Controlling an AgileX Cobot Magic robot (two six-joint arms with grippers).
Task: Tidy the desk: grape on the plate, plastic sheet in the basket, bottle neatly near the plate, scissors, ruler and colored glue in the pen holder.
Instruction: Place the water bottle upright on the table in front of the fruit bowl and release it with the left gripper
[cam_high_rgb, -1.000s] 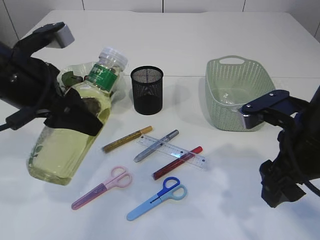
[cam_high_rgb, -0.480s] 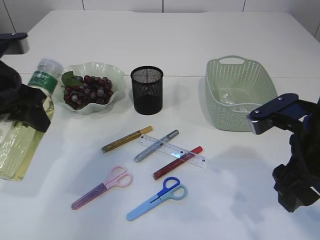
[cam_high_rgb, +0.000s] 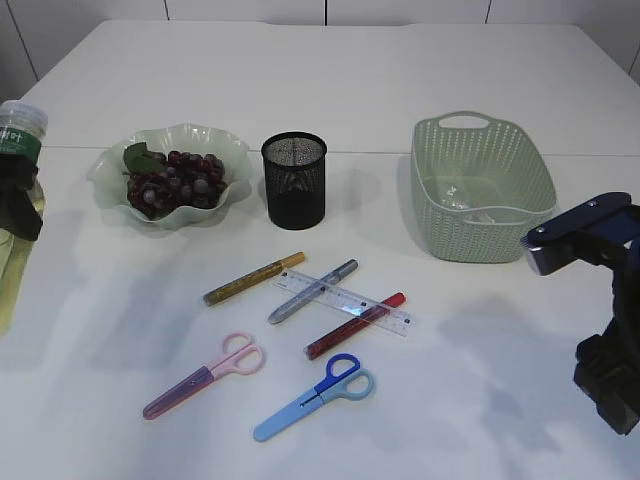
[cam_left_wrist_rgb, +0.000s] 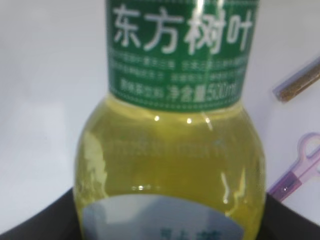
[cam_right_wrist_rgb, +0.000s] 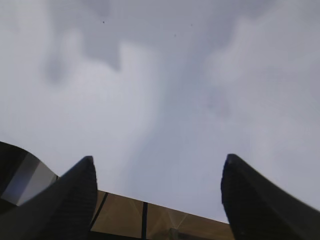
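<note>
The bottle (cam_high_rgb: 11, 275) leans in my left gripper, away from the plate, so I should turn it upright and bring it next to the plate (cam_high_rgb: 132, 275) before I lower it.
A bottle (cam_high_rgb: 14, 170) of yellow liquid with a green label stands tilted at the far left edge, and my left gripper (cam_high_rgb: 20, 208) is shut on its body. In the left wrist view the bottle (cam_left_wrist_rgb: 170, 165) fills the frame. Dark grapes (cam_high_rgb: 170, 180) lie on the wavy green plate (cam_high_rgb: 228, 152). The black mesh pen holder (cam_high_rgb: 294, 182) stands right of the plate. In front of it lie gold (cam_high_rgb: 254, 278), silver (cam_high_rgb: 312, 291) and red (cam_high_rgb: 355, 326) glue pens, a clear ruler (cam_high_rgb: 375, 312), pink scissors (cam_high_rgb: 205, 375) and blue scissors (cam_high_rgb: 315, 397). A plastic sheet (cam_high_rgb: 470, 200) is in the green basket (cam_high_rgb: 480, 135). My right gripper (cam_right_wrist_rgb: 157, 175) is open over bare table.
The right arm (cam_high_rgb: 610, 340) stands at the right edge, in front of and below the basket. The pens, ruler and scissors crowd the table's middle. The left wrist view also catches the gold pen (cam_left_wrist_rgb: 297, 80) and the pink scissors (cam_left_wrist_rgb: 297, 170) beside the bottle.
My left arm has carried the bottle leftward from in front of the plate to the far left edge, uncovering the grapes. The right arm has drawn back toward the right edge.
</note>
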